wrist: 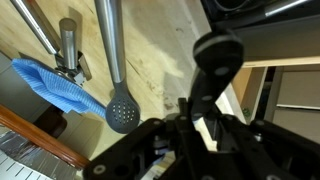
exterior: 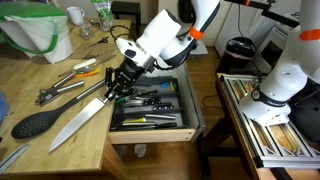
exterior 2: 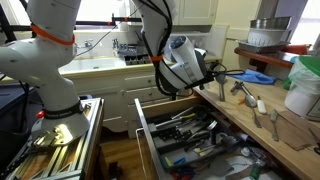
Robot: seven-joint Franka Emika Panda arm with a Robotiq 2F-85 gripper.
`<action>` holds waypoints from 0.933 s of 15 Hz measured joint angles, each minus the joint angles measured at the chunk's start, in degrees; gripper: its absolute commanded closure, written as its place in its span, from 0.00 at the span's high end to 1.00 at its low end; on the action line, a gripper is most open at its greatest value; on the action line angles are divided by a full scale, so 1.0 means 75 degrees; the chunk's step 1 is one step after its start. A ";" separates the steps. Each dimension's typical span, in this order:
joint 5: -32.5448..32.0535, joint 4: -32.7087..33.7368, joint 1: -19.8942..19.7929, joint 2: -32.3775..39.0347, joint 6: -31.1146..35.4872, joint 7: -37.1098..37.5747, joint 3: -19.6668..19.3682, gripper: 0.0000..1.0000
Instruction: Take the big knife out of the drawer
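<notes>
The big knife's blade (exterior: 76, 124) reaches over open wood next to the black spoon. I should go on lowering the knife's handle with my gripper until it rests on the counter, and then let go.
The big knife (exterior: 80, 122) has a long grey pointed blade that stretches across the wooden counter, left of the open drawer (exterior: 155, 134). My gripper (exterior: 113, 85) is shut on its dark handle at the counter's edge. In the wrist view the handle (wrist: 215, 60) sticks up out of my gripper (wrist: 200, 125), and the blade is hidden behind the gripper body. I cannot tell whether the blade rests on the wood or hangs just above it. In an exterior view my gripper (exterior 2: 208, 75) is above the drawer (exterior 2: 143, 130), which holds several utensils in a dark tray.
A black spoon (exterior: 35, 125) lies right beside the blade, with a metal can opener behind it. A blue cloth (wrist: 60, 90) is near the spoon's head (wrist: 123, 110). A bag (exterior: 40, 30) stands at the back of the counter. The base of my white arm (exterior: 285, 80) is to the right.
</notes>
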 measured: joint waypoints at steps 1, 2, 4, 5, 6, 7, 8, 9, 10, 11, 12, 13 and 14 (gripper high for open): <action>0.0000 0.0105 0.0000 0.0108 0.0000 0.0000 0.0027 0.05; 0.0000 0.0210 0.0000 0.0212 0.0000 0.0000 0.0048 0.05; 0.0000 0.0405 -0.0001 0.0422 0.0000 0.0000 0.0079 0.05; 0.0000 0.0492 -0.0001 0.0522 0.0000 0.0000 0.0091 0.05; 0.0000 0.0579 -0.0001 0.0611 0.0000 0.0000 0.0101 0.05; 0.0000 0.0659 -0.0001 0.0699 0.0000 0.0000 0.0114 0.05; 0.0000 0.0733 -0.0001 0.0776 0.0000 0.0000 0.0130 0.05; 0.0000 0.0802 -0.0001 0.0844 0.0000 0.0000 0.0149 0.05; 0.0000 0.0865 -0.0001 0.0907 0.0000 0.0000 0.0170 0.05; 0.0000 0.0918 -0.0001 0.0961 0.0000 0.0000 0.0190 0.05; 0.0000 0.0972 -0.0001 0.1010 0.0000 0.0000 0.0207 0.05; 0.0000 0.1023 -0.0001 0.1056 0.0000 0.0000 0.0222 0.05; 0.0000 0.1069 -0.0001 0.1097 0.0000 0.0000 0.0236 0.05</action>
